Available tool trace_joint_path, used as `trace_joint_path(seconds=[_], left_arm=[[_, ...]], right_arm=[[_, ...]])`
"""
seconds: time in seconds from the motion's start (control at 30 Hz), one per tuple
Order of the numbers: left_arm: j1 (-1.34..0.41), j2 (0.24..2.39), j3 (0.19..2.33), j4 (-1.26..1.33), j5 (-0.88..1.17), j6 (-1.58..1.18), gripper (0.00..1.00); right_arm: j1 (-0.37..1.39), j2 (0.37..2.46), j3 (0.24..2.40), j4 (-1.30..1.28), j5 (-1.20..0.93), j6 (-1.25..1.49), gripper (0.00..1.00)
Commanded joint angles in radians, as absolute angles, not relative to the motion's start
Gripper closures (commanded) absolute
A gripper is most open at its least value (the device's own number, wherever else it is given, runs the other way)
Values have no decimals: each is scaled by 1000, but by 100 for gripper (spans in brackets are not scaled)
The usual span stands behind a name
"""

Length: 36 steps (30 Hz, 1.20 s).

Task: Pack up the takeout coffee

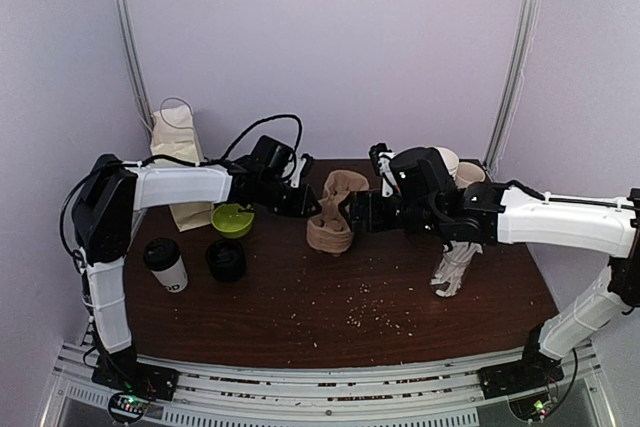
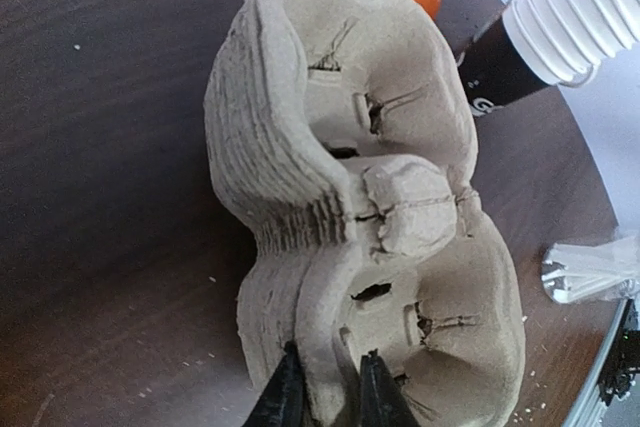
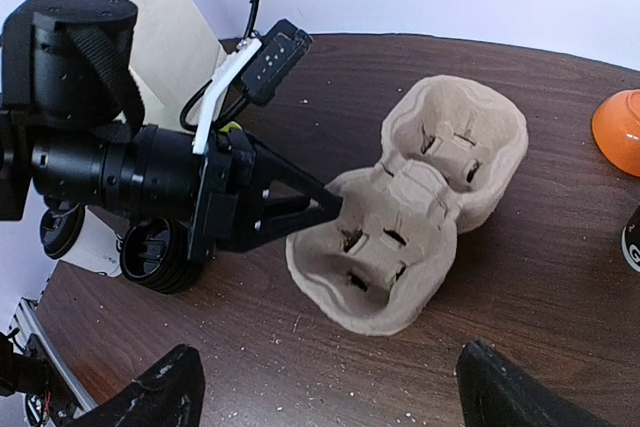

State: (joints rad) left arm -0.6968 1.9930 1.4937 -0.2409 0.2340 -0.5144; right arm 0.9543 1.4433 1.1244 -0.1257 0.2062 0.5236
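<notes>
The top carrier is still nested in the stack (image 2: pixel 268 132). Next, my left gripper opens and moves away, so my right gripper can peel up the carrier's near rim (image 3: pixel 385 328).
The takeout coffee (image 1: pixel 166 265), a white cup with a black lid, stands at the table's left, away from both grippers. A nested stack of brown pulp cup carriers (image 1: pixel 330 219) sits mid-table. My left gripper (image 2: pixel 330 389) is shut on the rim of the top carrier (image 2: pixel 340 127), one finger on each side of its wall. In the right wrist view that left gripper (image 3: pixel 325 209) pinches the carrier (image 3: pixel 385 302) from the left. My right gripper (image 3: pixel 335 397) is open, close to the carriers' right side with nothing between its fingers.
A black stack of lids (image 1: pixel 226 259) and a green bowl (image 1: pixel 232 219) sit beside the coffee, with a paper bag (image 1: pixel 178 162) behind. White cups (image 1: pixel 455 167) stand at back right by an orange bowl (image 3: pixel 620 127). A clear cup of white straws stands front right.
</notes>
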Motion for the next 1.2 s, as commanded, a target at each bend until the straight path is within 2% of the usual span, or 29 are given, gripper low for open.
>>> trace_joint_path(seconds=[0.0, 0.07, 0.13, 0.17, 0.2, 0.23, 0.27, 0.3, 0.47, 0.63, 0.77, 1.03, 1.17], left_arm=[[-760, 1914, 1443, -214, 236, -589, 82], [-778, 1902, 1424, -212, 233, -598, 77], [-787, 1887, 1410, -211, 233, -606, 66], [-787, 1875, 1399, -209, 235, -609, 60], [-787, 1861, 1390, -209, 234, -610, 48], [-787, 1844, 1382, -209, 231, -609, 43], [-787, 1827, 1374, -213, 224, -606, 31], [-787, 1806, 1367, -219, 217, -602, 23], [-786, 1689, 1302, -231, 166, -593, 5], [-785, 1579, 1161, -177, 75, -624, 5], [-784, 1514, 1061, -119, 21, -643, 6], [-778, 1489, 1000, -110, 31, -622, 8], [-775, 1467, 971, -100, 31, -620, 8]], right_arm=[[959, 1468, 1171, -233, 232, 531, 10], [956, 1485, 1181, -259, 225, 531, 11], [956, 1507, 1200, -285, 210, 528, 13], [955, 1516, 1206, -297, 203, 526, 15], [956, 1523, 1216, -307, 193, 523, 16], [956, 1526, 1220, -311, 183, 516, 18], [955, 1528, 1223, -318, 177, 503, 20], [954, 1531, 1229, -331, 167, 487, 23], [956, 1570, 1293, -436, 130, 397, 32], [952, 1660, 1392, -468, 116, 459, 32], [946, 1737, 1449, -437, 84, 565, 36], [945, 1865, 1526, -460, 73, 610, 37], [941, 1896, 1551, -469, 75, 614, 43]])
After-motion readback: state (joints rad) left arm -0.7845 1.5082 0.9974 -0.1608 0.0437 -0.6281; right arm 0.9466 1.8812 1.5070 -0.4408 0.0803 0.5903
